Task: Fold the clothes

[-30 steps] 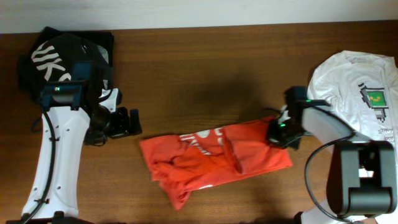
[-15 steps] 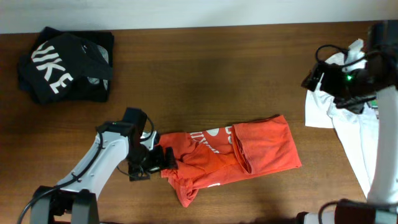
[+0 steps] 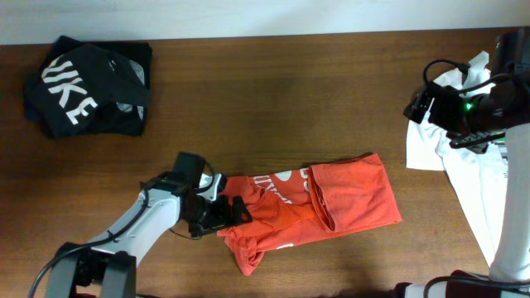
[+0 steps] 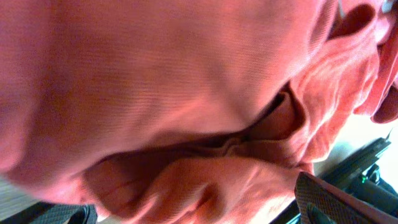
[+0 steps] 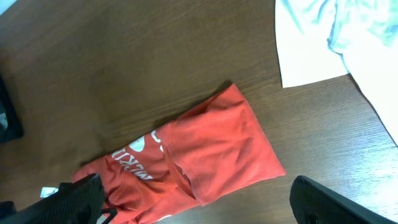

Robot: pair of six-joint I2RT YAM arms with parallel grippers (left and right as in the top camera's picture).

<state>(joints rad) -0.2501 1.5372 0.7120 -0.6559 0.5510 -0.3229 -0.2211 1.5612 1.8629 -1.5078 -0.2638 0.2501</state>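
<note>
Next, my left gripper pulls the orange-red T-shirt by the bunched edge (image 3: 247,251) and works it open before I fold it, since it lies folded over its lettering (image 3: 320,199).
The orange-red T-shirt (image 3: 331,207) lies crumpled mid-table, white lettering (image 3: 277,184) partly showing. My left gripper (image 3: 228,213) is low at its left edge, open, with bunched orange cloth (image 4: 186,93) between the fingers (image 4: 326,202); that cloth fills the left wrist view. My right gripper (image 3: 422,106) is raised at the right, over the edge of the white T-shirt (image 3: 472,174), open and holding nothing. The right wrist view looks down on the orange shirt (image 5: 205,155) between wide-apart fingers (image 5: 78,199). The black T-shirt with white letters (image 3: 87,87) sits at the far left.
Bare brown wooden table (image 3: 273,99) lies between the three shirts. The white T-shirt hangs over the table's right side, its corner showing in the right wrist view (image 5: 323,37). A pale wall runs along the table's far edge (image 3: 265,33).
The left arm swung from beside the black shirt down to the orange shirt's left edge and pushed into the cloth. The right gripper let go of the shirt's right edge and rose over the white shirt.
</note>
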